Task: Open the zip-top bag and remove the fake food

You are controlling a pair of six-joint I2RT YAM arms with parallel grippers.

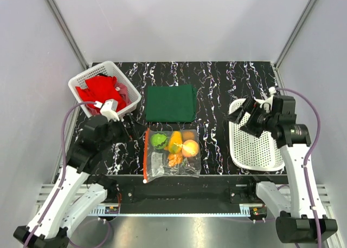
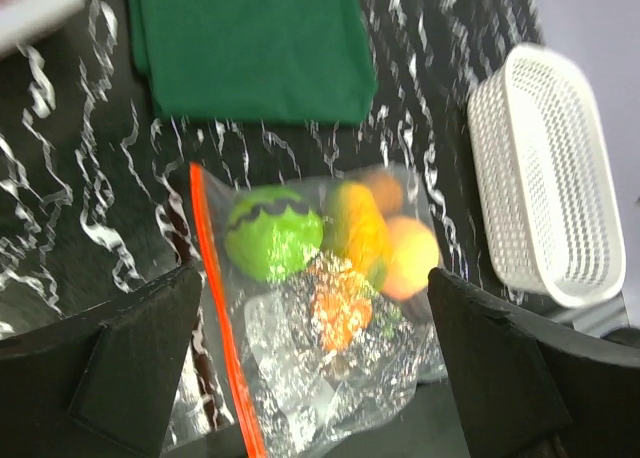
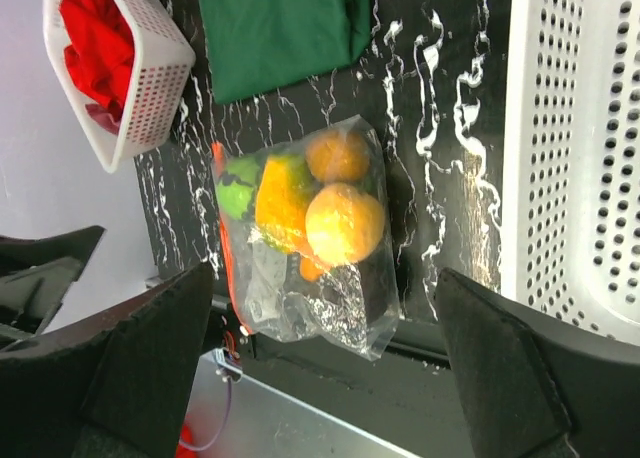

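The bag's clear film (image 1: 187, 165) is limp and wrinkled. The fake food (image 1: 174, 143) will sag away from the bag's orange-red zip when I lift that zip.
The clear zip-top bag (image 1: 160, 164) lies flat at the table's near edge, between the two arms. Its orange-red zip strip (image 1: 146, 156) runs along its left side and looks closed. Inside is the fake food: a green piece (image 1: 159, 140), a yellow-orange one (image 1: 175, 142), a round peach one (image 1: 190, 148) and a carrot-like one (image 1: 174, 160). My left gripper (image 1: 126, 132) hovers open just left of the bag. In the left wrist view, the left gripper (image 2: 314, 308) frames the bag (image 2: 290, 378). My right gripper (image 1: 242, 119) is open, raised to the right. It (image 3: 325, 278) looks down on the bag (image 3: 330, 313).
A folded dark green cloth (image 1: 171, 103) lies just behind the bag. At the back left stands a white basket (image 1: 81, 80) holding a red cloth (image 1: 103, 88). A white perforated basket (image 1: 255, 145) sits under the right arm. The bag's near corner overhangs the table edge (image 3: 400, 343).
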